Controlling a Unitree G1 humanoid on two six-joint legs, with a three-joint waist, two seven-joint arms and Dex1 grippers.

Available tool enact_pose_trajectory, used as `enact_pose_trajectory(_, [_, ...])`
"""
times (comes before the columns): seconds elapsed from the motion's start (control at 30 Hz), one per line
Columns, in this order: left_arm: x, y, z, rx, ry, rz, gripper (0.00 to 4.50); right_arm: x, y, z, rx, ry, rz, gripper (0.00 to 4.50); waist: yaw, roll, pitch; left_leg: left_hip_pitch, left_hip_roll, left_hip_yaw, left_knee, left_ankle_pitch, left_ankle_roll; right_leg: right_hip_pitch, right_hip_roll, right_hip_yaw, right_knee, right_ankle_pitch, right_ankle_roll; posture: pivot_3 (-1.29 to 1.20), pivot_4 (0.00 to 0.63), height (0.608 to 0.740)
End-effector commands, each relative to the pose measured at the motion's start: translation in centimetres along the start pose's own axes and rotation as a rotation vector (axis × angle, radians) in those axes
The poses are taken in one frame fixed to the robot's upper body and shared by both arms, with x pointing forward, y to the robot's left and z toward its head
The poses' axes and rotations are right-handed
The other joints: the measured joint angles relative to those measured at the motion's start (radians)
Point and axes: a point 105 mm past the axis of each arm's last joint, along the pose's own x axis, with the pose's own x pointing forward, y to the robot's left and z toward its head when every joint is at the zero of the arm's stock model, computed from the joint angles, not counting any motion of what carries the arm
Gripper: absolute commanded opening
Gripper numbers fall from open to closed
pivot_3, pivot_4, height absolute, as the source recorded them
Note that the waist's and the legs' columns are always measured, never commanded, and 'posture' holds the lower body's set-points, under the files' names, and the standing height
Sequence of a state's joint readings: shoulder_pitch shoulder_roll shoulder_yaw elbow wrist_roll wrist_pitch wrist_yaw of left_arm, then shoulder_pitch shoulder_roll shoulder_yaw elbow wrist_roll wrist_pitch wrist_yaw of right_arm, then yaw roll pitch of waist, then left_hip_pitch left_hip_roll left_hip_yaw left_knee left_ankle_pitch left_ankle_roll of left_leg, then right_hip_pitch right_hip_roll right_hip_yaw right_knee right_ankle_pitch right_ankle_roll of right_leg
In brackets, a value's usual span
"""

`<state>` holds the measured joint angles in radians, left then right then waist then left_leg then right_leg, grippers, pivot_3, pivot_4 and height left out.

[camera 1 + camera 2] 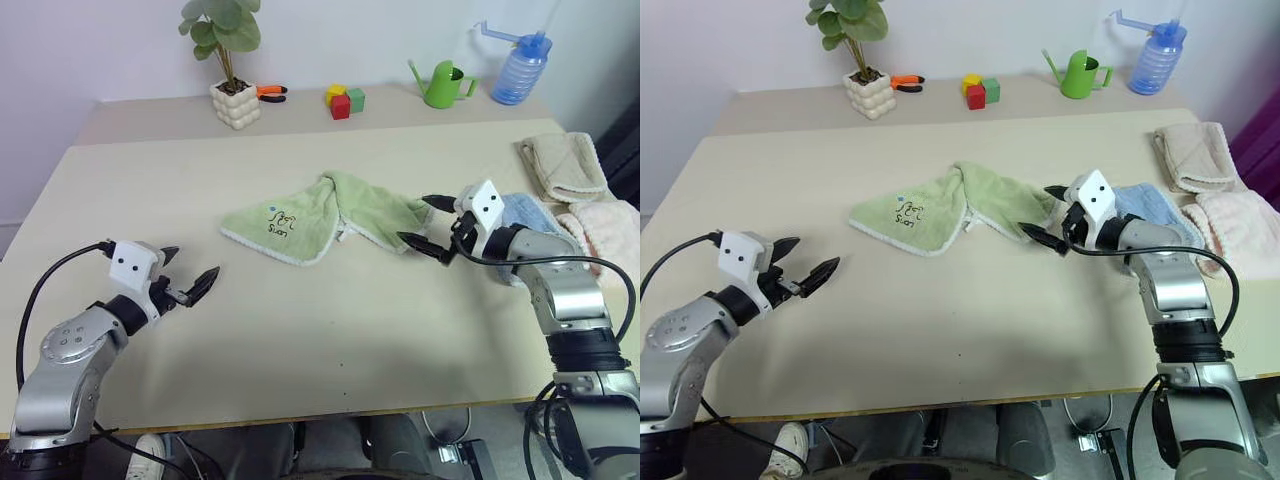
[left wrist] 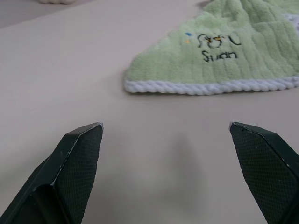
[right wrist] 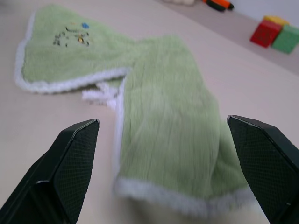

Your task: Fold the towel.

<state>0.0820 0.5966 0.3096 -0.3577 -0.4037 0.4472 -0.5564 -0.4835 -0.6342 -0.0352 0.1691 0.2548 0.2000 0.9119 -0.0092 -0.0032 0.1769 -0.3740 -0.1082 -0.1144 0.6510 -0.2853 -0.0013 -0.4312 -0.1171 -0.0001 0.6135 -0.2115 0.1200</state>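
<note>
I expect the light green towel to open out into a long, flat strip when I lift and spread it, because loose folds bunch up the towel's middle.
The light green towel with white edging lies crumpled in the middle of the table, its embroidered corner flat on the left and its right part bunched. My right gripper hovers open just at the towel's right end, fingers pointing at it, holding nothing. In the right wrist view the towel spreads between the two open fingers. My left gripper is open over bare table, well short of the towel's left corner.
Folded light blue, beige and pink towels lie at the right edge, behind my right arm. Along the back stand a potted plant, orange pliers, coloured blocks, a green watering can and a blue bottle.
</note>
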Motion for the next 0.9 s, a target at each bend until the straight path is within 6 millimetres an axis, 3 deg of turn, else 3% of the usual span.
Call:
enact_pose_trajectory(0.03, [-0.5,0.4,1.5,0.041,-0.051,0.025,4.43,0.5,-0.2,1.2,-0.038,-0.043,0.009,4.50,0.001,0.000,0.000,0.000,0.000,0.000,0.000,0.000,0.000,0.000,0.000,0.000,0.000,0.000,0.000,0.00,0.150,0.732])
enact_pose_trajectory(0.2, [-0.4,0.1,1.7,0.048,-0.055,0.018,4.43,0.9,0.1,0.9,-0.033,-0.046,0.017,4.50,-0.001,0.000,0.000,0.000,0.000,0.000,0.000,0.000,0.000,0.000,0.000,0.000,0.000,0.000,0.000,0.00,0.150,0.732])
enact_pose_trajectory(0.47, [2.4,-3.0,3.2,0.081,-0.086,-0.152,4.43,0.8,0.7,0.8,-0.015,-0.041,0.014,4.50,0.002,0.000,0.000,0.000,0.000,0.000,0.000,0.000,0.000,0.000,0.000,0.000,0.000,0.000,0.000,0.00,0.150,0.732])
enact_pose_trajectory(0.6, [5.3,-8.1,3.6,0.207,-0.030,-0.421,4.43,0.3,1.6,0.6,0.023,-0.027,0.026,4.50,0.009,0.000,0.000,0.000,0.000,0.000,0.000,0.000,-0.001,0.000,0.000,0.000,0.000,0.000,0.000,0.00,0.150,0.732])
enact_pose_trajectory(0.67, [6.4,-9.7,3.1,0.280,0.013,-0.500,4.43,0.4,1.7,0.9,0.026,-0.033,0.017,4.50,0.014,0.000,0.000,0.000,-0.001,0.000,0.001,0.000,-0.001,0.000,0.000,0.000,0.000,0.000,0.000,0.00,0.150,0.732])
enact_pose_trajectory(0.8, [9.3,-11.6,2.7,0.347,0.049,-0.502,4.43,0.4,1.6,1.1,0.013,-0.040,-0.033,4.50,0.013,0.000,0.000,0.000,0.000,0.001,0.000,0.001,-0.001,0.000,0.001,0.000,0.000,0.000,0.000,0.00,0.150,0.732])
enact_pose_trajectory(0.9, [10.4,-12.5,1.7,0.422,0.085,-0.507,4.43,0.5,1.9,1.1,0.006,-0.042,-0.047,4.50,0.013,0.000,0.000,0.000,0.000,0.001,0.001,0.003,-0.004,0.000,0.001,0.000,0.000,0.000,0.000,0.00,0.150,0.732])
